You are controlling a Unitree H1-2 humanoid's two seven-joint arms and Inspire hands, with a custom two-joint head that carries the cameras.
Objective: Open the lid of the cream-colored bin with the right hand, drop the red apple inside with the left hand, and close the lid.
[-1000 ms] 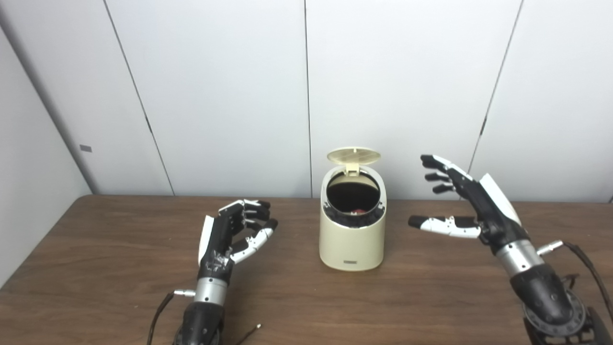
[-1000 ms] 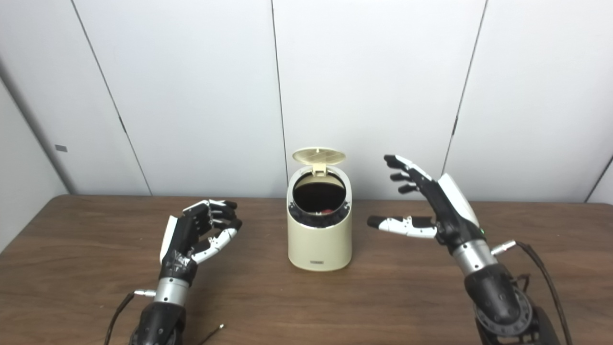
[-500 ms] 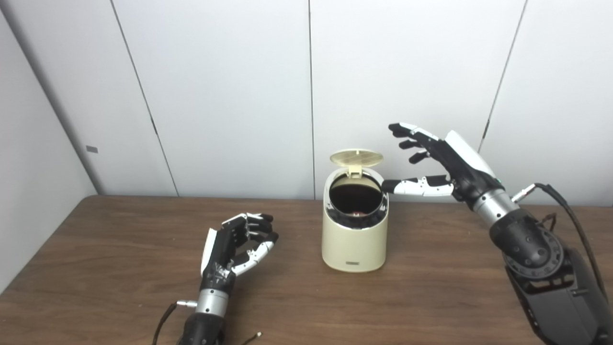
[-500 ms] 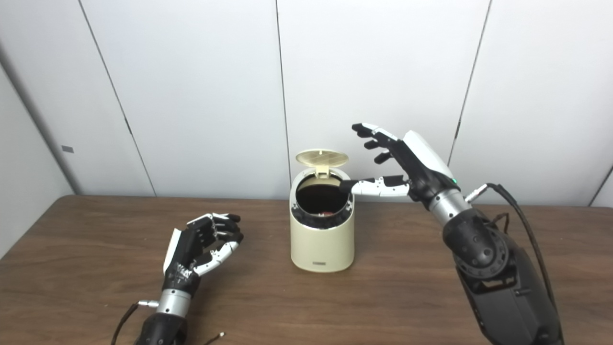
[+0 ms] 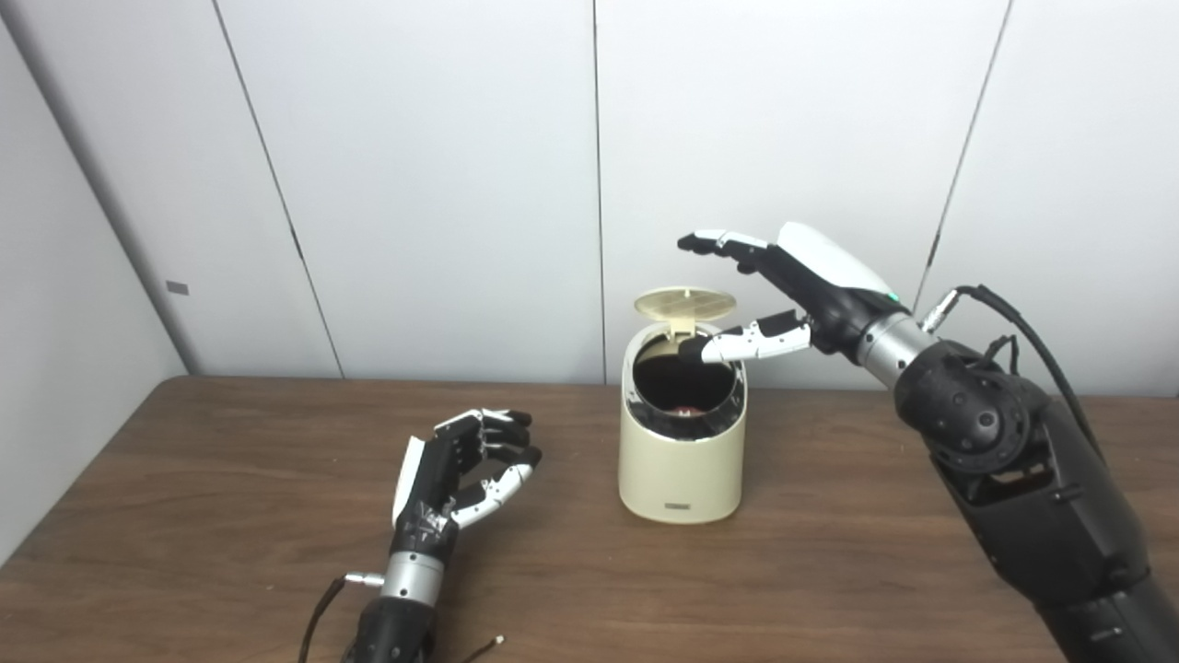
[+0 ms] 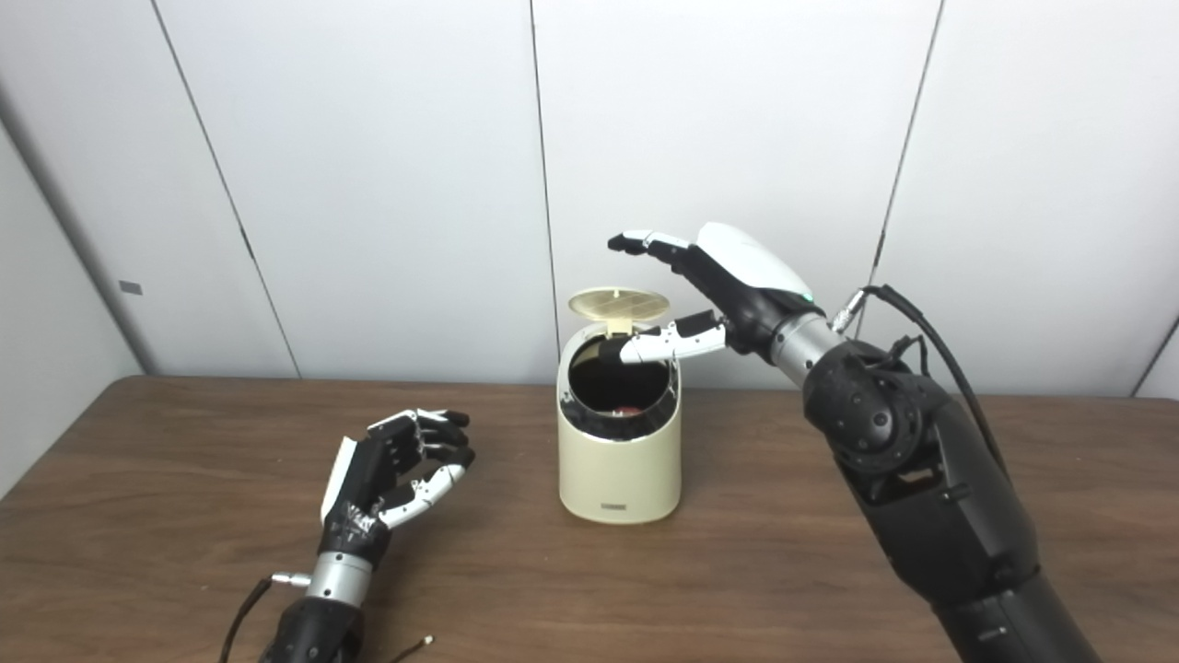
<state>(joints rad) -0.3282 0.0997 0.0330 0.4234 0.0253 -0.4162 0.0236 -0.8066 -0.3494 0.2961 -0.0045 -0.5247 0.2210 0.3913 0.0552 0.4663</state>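
Note:
The lid (image 5: 685, 302) is held at the bin's back by a hinge arm (image 5: 682, 328), so it will swing down and rest inside the bin's rim when I push it.
The cream-colored bin (image 5: 682, 460) stands mid-table with its round lid (image 5: 684, 302) tipped up at the back. A bit of the red apple (image 5: 682, 411) shows deep inside the dark opening. My right hand (image 5: 783, 290) is open, raised beside and above the lid on its right. Its fingers reach over the lid and its thumb hangs over the bin's mouth. My left hand (image 5: 461, 470) rests low over the table left of the bin. Its fingers are loosely curled and it holds nothing.
The brown wooden table (image 5: 230, 516) ends at a white panelled wall (image 5: 442, 184) just behind the bin. A thin cable (image 5: 318, 612) trails by my left wrist at the front edge. A black cable (image 5: 1032, 327) loops off my right forearm.
My right hand has risen a little from right of the bin and swung left, over the open lid. My left hand has drawn back a little. The camera has shifted slightly.

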